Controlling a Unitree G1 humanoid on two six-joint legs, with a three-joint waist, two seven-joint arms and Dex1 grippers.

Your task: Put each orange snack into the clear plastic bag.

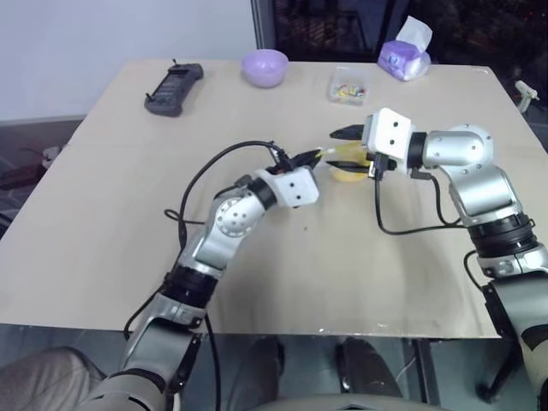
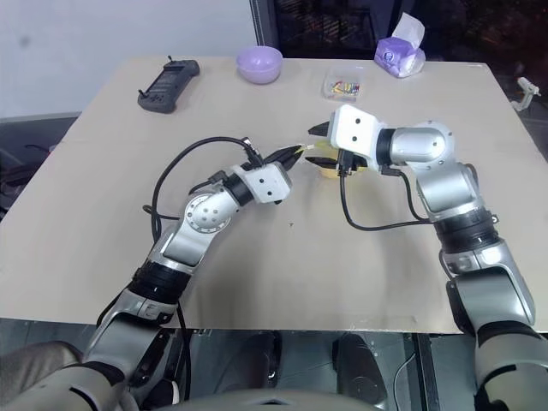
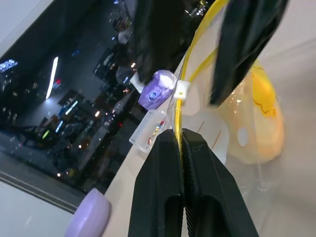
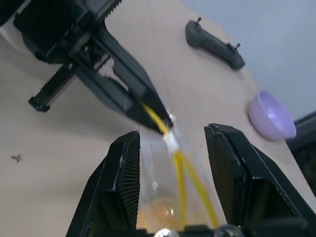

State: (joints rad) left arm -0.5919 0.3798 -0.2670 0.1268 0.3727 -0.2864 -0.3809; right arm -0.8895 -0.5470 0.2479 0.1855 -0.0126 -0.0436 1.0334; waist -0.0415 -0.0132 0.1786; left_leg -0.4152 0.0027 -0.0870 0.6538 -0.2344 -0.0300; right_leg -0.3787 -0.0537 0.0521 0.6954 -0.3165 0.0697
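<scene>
Two yellow pieces come together as one at the small white slider, so the slider will move along and join more of the yellow pieces when the robot pulls it.
My left gripper is shut on the yellow strip at the mouth of the clear plastic bag, holding it above the middle of the table. The orange snack shows through the bag's film and appears to sit inside it, low by the table. My right gripper is open, one black finger on each side of the yellow strip and its small white slider, not closed on them. The two grippers' tips nearly meet.
Along the table's far edge stand a lilac bowl, a black controller, a small clear box of colourful bits and a purple tissue pack. A black cable loops from my left arm.
</scene>
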